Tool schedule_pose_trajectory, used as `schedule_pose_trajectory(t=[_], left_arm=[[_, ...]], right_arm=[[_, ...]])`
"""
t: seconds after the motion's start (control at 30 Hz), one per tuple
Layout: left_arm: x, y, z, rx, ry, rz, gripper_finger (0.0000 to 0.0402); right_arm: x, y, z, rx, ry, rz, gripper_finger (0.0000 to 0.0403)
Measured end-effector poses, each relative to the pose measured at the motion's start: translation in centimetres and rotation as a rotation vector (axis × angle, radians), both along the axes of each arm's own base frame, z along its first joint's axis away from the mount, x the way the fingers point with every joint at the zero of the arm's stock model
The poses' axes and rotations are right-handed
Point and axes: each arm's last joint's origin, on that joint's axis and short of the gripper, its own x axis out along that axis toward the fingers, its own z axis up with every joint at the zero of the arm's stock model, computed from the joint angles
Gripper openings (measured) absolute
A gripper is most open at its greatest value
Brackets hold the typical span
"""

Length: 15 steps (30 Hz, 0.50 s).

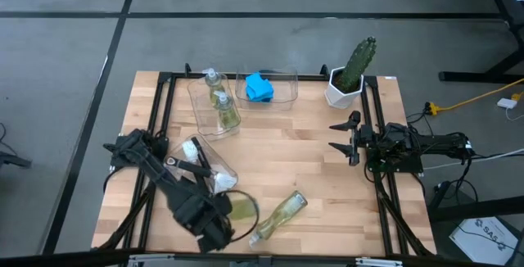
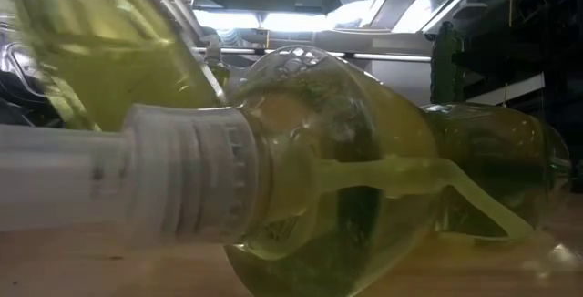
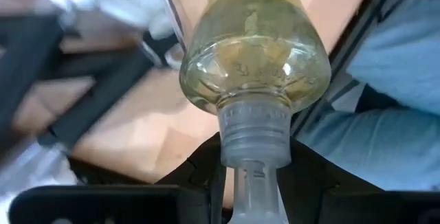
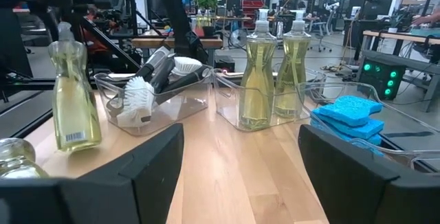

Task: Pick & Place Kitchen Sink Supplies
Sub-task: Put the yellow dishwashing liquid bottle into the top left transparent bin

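Note:
My left gripper's fingers are above the held soap bottle (image 2: 114, 46), which slants, so next I stand it beside the brush bin and take hold of the bottle's pump again from the side.
My left gripper (image 3: 254, 183) is near the table's near edge (image 1: 219, 220), shut on a clear pump bottle of yellow-green soap (image 1: 239, 209) that is held tilted below it (image 4: 69, 93). A second soap bottle (image 1: 278, 214) lies on its side on the table beside it, filling the low view (image 2: 364, 179). Two more bottles (image 1: 219, 103) stand in a clear bin. Blue sponges (image 1: 259, 87) lie in another bin, and black-handled brushes with white heads (image 4: 148, 86) lie in a third. My right gripper (image 4: 240, 176) waits open at the table's right side (image 1: 345, 138). My left gripper pinches the soap bottle's pump neck (image 3: 254, 172), just past the ribbed collar, between its two fingers (image 3: 199, 172). The fingers come from above, pointing down. The bottle hangs tilted below them.
A green cactus in a white pot (image 1: 350, 74) stands at the far right corner. The three clear bins fill the far and left parts of the table; the brush bin (image 1: 205, 165) sits right by my left arm. Bare wood (image 1: 303, 148) lies between the arms.

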Motion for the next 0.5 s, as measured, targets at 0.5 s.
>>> schedule_pose_trajectory(t=[0.5], left_arm=[[4.1, 11.0, 3.6, -0.203, -0.041, 0.073, 0.0045]], right_arm=[[0.0, 0.0, 0.0, 0.000, 0.000, 0.000, 0.0284]])
